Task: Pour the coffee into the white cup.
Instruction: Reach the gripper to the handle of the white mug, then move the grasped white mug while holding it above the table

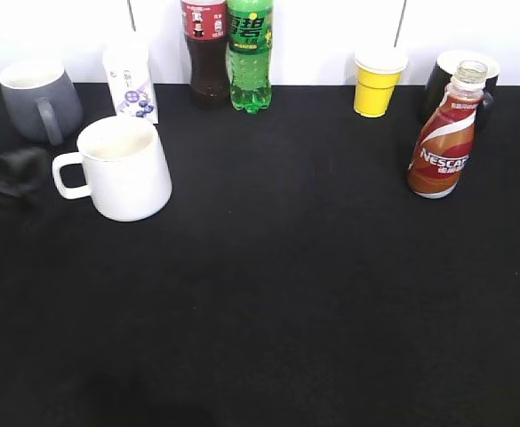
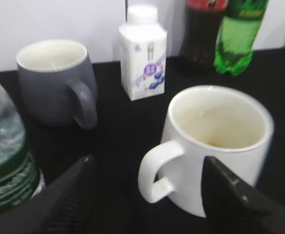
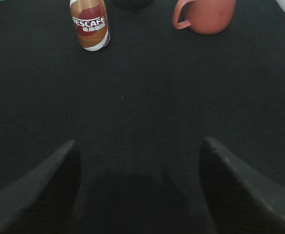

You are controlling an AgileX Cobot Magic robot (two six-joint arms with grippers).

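Note:
Coffee should flow out in a thin stream when the robot pours, since the coffee bottle's opening (image 1: 471, 73) is open and brown shows (image 1: 432, 184) under the bottle's label.
The white cup (image 1: 122, 169) stands upright at the left of the black table, handle to the left. In the left wrist view the white cup (image 2: 220, 146) is close, its inside empty. My left gripper (image 2: 147, 160) is open, its fingers either side of the handle and touching nothing. In the exterior view it is a dark blur (image 1: 12, 171) left of the cup. The coffee bottle (image 1: 444, 142) stands upright and uncapped at the far right. In the right wrist view the coffee bottle (image 3: 89, 24) is far ahead at the left. My right gripper (image 3: 140, 144) is open and empty.
A grey mug (image 1: 37, 100), a milk carton (image 1: 131, 84), a cola bottle (image 1: 204, 53) and a green bottle (image 1: 249, 53) line the back. A yellow cup (image 1: 378, 80) and a black mug (image 1: 455, 76) stand behind the coffee. A water bottle (image 2: 6, 161) is left of my left gripper. A terracotta mug (image 3: 205, 14) is right of the coffee.

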